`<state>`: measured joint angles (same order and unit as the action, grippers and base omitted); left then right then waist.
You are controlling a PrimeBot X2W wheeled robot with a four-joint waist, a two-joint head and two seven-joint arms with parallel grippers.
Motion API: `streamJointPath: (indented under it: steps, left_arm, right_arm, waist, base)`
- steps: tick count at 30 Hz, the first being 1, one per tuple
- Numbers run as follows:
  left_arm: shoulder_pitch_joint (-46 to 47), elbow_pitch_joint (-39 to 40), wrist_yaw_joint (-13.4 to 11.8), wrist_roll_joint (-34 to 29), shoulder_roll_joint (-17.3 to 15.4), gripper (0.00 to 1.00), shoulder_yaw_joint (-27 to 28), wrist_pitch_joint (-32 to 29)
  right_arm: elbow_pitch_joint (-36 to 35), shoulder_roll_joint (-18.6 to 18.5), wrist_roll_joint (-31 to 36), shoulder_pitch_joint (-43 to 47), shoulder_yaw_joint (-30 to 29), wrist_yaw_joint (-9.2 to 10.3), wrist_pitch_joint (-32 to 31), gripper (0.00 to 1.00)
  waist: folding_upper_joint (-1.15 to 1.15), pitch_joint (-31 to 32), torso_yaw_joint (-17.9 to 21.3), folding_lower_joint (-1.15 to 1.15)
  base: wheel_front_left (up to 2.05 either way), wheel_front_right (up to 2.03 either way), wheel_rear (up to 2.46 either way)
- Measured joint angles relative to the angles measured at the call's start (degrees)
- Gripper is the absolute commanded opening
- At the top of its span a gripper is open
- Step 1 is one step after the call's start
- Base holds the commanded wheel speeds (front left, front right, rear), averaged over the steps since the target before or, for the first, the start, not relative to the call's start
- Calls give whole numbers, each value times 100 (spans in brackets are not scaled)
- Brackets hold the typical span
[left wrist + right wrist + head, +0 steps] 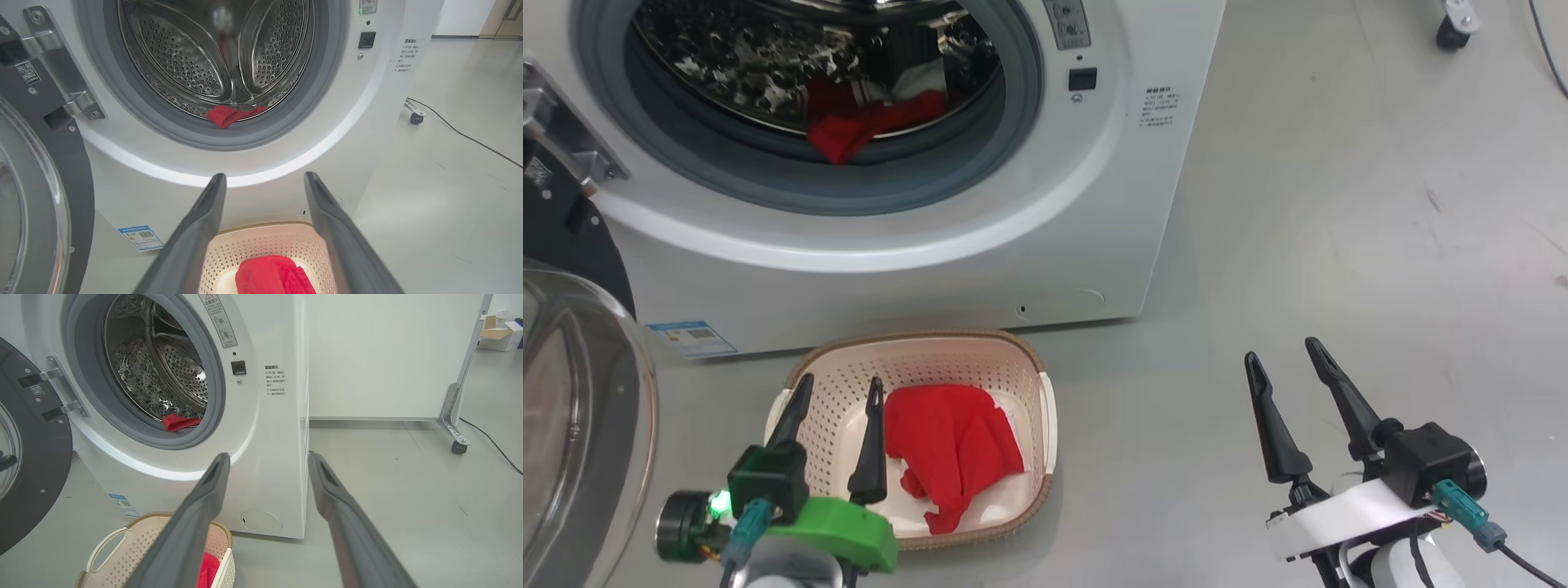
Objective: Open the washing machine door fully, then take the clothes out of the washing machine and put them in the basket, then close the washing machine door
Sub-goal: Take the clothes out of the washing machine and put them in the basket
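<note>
I expect the loose red garment (862,119) to come out whole and leave the drum empty when I pull, because steel (734,73) shows all around the garment.
The white washing machine (980,245) stands with its black door (45,192) swung open to the left. A red garment (870,122) lies at the front of the steel drum (212,61), draped toward the grey seal. Another red piece of clothes (952,453) rests in the cream basket (1029,367) on the floor before the machine. My left gripper (840,388) hovers open over the basket's left half, empty. My right gripper (1282,351) stands open over bare floor to the right, nothing between its fingers. The drum garment (179,422) also shows in the right wrist view.
The door's glass bowl (572,433) bulges out at the lower left, close to my left arm. A wheeled panel foot (453,433) and a black cable (466,136) lie on the grey floor to the right of the machine.
</note>
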<state>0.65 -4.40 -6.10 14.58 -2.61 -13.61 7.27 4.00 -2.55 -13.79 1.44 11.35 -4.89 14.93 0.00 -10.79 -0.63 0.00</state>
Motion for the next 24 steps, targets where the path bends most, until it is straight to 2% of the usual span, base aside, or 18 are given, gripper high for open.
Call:
streamJointPath:
  steps: [8, 17, 24]
  left_arm:
    - [670, -290, 0, 11, 4, 100, -94, -235]
    - [1606, -646, 8, 12, -38, 100, 78, -601]
    - [2507, -837, 100, 9, -378, 100, 250, -1068]
  right_arm:
    - [-163, -3, 18, -292, 101, -10, 1, 100]
    - [-292, -7, -57, -666, 281, -57, 1, 100]
    - [-375, -10, -248, -1009, 513, -59, 1, 100]
  waist:
    - [0, -528, 95, 0]
    - [0, -1200, 325, 0]
    - [0, -1733, 580, 0]
  base:
    - [0, 0, 0]
    - [0, 0, 0]
    - [0, 0, 0]
